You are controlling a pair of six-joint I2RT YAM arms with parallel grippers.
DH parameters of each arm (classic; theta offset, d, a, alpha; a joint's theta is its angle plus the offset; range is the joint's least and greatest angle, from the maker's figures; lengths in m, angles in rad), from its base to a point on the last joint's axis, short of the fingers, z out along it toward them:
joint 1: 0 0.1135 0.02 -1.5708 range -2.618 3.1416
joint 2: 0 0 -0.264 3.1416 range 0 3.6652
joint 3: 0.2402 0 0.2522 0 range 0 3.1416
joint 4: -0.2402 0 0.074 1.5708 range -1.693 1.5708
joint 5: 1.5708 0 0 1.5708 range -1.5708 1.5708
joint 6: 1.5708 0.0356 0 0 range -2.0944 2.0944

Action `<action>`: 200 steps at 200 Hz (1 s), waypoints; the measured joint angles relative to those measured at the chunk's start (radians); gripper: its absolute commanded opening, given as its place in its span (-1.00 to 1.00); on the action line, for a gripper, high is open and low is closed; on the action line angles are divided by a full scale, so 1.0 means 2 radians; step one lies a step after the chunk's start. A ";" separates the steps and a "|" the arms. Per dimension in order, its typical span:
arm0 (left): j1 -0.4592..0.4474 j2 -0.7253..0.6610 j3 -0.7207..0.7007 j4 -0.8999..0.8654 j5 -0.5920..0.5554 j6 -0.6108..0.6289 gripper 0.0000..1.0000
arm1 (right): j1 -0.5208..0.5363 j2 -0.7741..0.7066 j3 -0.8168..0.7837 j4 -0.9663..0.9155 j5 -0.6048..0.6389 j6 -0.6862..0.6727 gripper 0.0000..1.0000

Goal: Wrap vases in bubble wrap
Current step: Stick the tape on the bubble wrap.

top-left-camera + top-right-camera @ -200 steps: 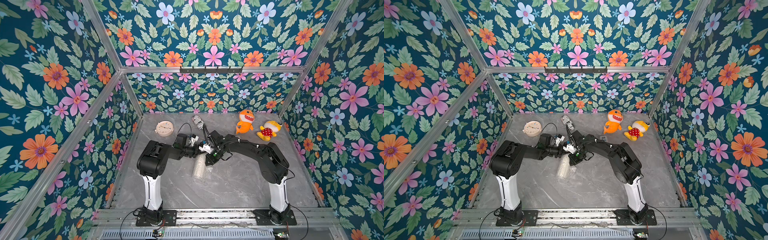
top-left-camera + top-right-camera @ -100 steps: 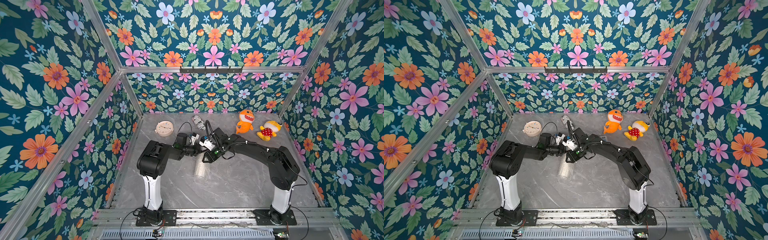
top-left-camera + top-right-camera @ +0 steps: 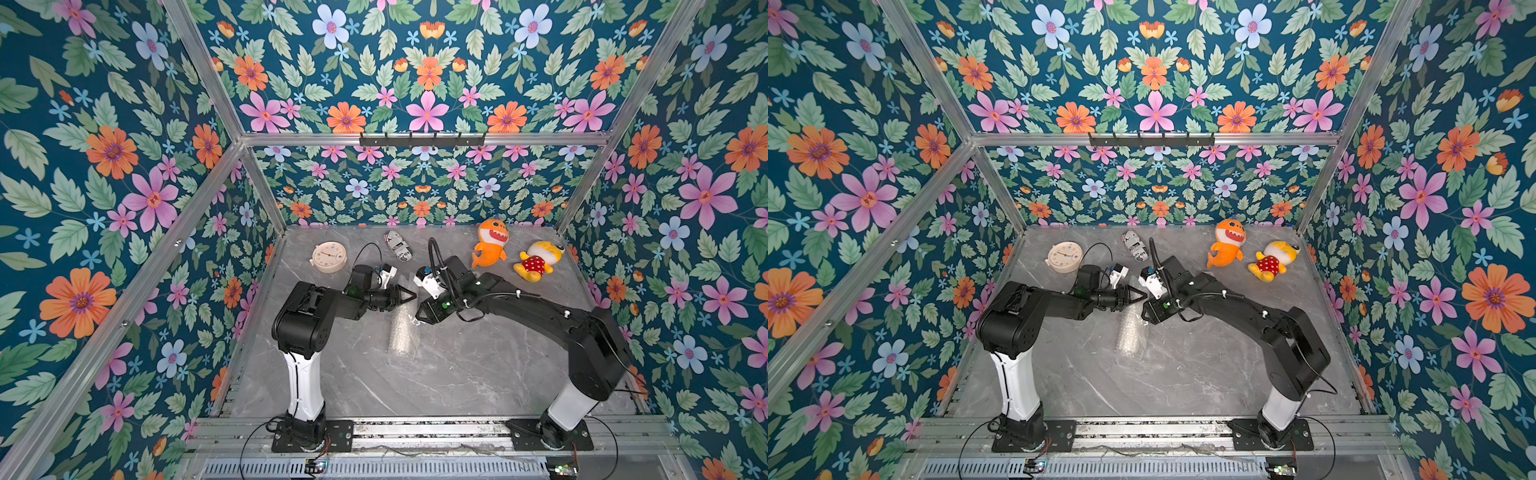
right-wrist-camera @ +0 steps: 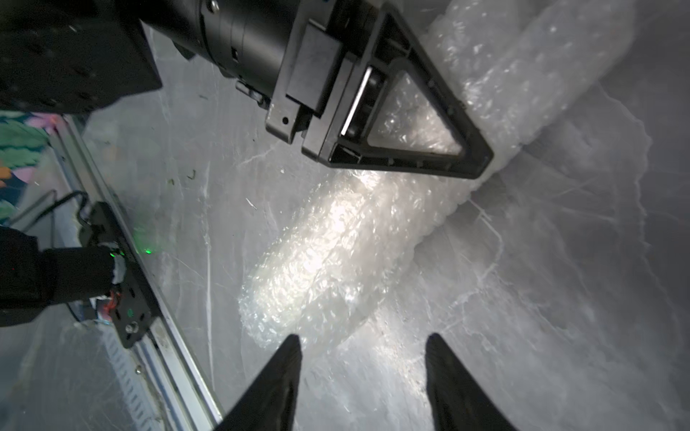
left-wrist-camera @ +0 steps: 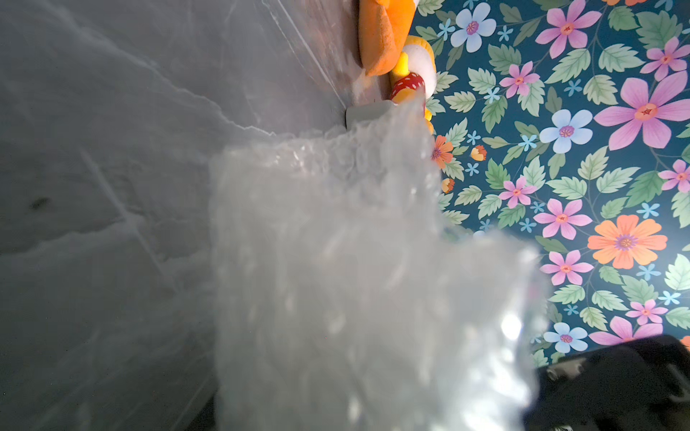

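The bubble wrap's edge [image 4: 388, 271] is loose along the roll's side, so my right gripper should close its fingers and push that edge [image 3: 415, 330] in while my left gripper keeps its hold.
The bubble wrap [image 3: 400, 332] [image 3: 1131, 334] lies on the grey table as a bulky rolled bundle, pointing from the middle toward the front. The vase is hidden; glare on the wrap [image 4: 336, 253] blocks any sight of what is inside. My left gripper [image 3: 411, 296] [image 3: 1143, 296] is shut on the roll's far end, and the wrap [image 5: 328, 280] fills its wrist view and covers its jaws. From the right wrist view its triangular finger [image 4: 410, 127] pinches the plastic. My right gripper [image 4: 364, 341] [image 3: 419, 318] hangs open just right of the roll, holding nothing.
At the back stand a round cream clock [image 3: 329, 257], a black-and-white printed cylinder [image 3: 398, 246], an orange shark plush [image 3: 490, 243] and a yellow plush [image 3: 538, 259]. A metal rail [image 3: 415, 428] runs along the front edge. Floral walls close in three sides.
My right gripper has opened, let go of the roll and drawn back a little to the right. The left gripper and the roll have stayed in place.
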State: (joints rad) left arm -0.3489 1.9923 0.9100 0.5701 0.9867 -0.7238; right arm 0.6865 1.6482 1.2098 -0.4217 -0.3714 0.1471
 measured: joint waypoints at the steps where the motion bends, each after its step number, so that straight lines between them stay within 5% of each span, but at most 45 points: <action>1: 0.000 0.000 -0.001 0.001 0.000 -0.001 -0.78 | 0.000 -0.003 -0.005 0.006 -0.002 0.005 -0.35; 38: 0.000 -0.001 -0.013 0.025 -0.005 -0.015 -0.78 | -0.004 0.003 -0.079 0.147 -0.085 0.110 -0.85; 108: 0.000 -0.007 -0.018 0.035 -0.010 -0.018 -0.79 | -0.031 0.054 -0.073 0.232 -0.135 0.171 -0.89; 200: 0.005 -0.007 -0.020 0.041 -0.011 -0.025 -0.79 | -0.031 0.022 -0.117 0.233 -0.152 0.169 -0.88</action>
State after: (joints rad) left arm -0.3382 1.9781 0.8692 0.6518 0.9638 -0.7738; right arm 0.6235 1.6917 0.9752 0.0452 -0.6746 0.4858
